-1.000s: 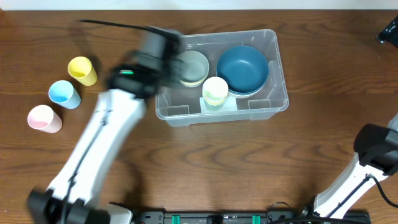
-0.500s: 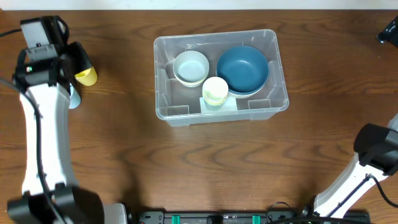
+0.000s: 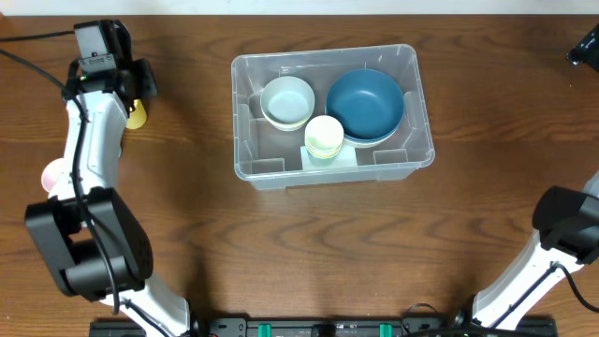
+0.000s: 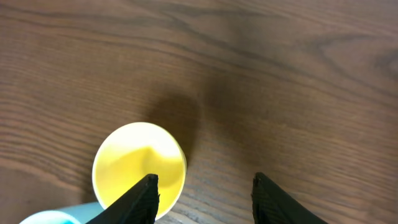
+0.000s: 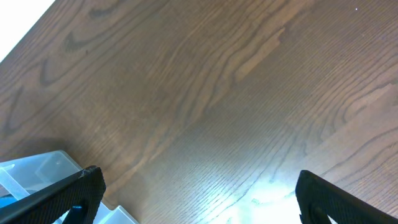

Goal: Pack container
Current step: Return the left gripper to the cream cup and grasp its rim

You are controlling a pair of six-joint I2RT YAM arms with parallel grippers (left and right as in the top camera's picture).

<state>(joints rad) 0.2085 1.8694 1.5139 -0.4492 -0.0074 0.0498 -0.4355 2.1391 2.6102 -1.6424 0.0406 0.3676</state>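
Note:
The left gripper has one finger over the yellow cup's opening and one outside the cup's rim, so it should continue to go down and close on the cup's side.
The clear container stands mid-table and holds a pale bowl, a blue bowl and a pale yellow cup. My left gripper is at the far left, open and empty above a yellow cup. In the left wrist view the open jaws show the left finger over the rim of the yellow cup, with bare wood between the fingers. My right gripper is open and empty over bare table at the far right.
A pink cup peeks out beside the left arm. A light blue cup sits next to the yellow one; it is hidden under the arm in the overhead view. A corner of the container shows in the right wrist view.
My left arm has swung from over the container's pale bowl to the far left, above the cups. The pale bowl now lies uncovered in the container. The right arm has not moved.

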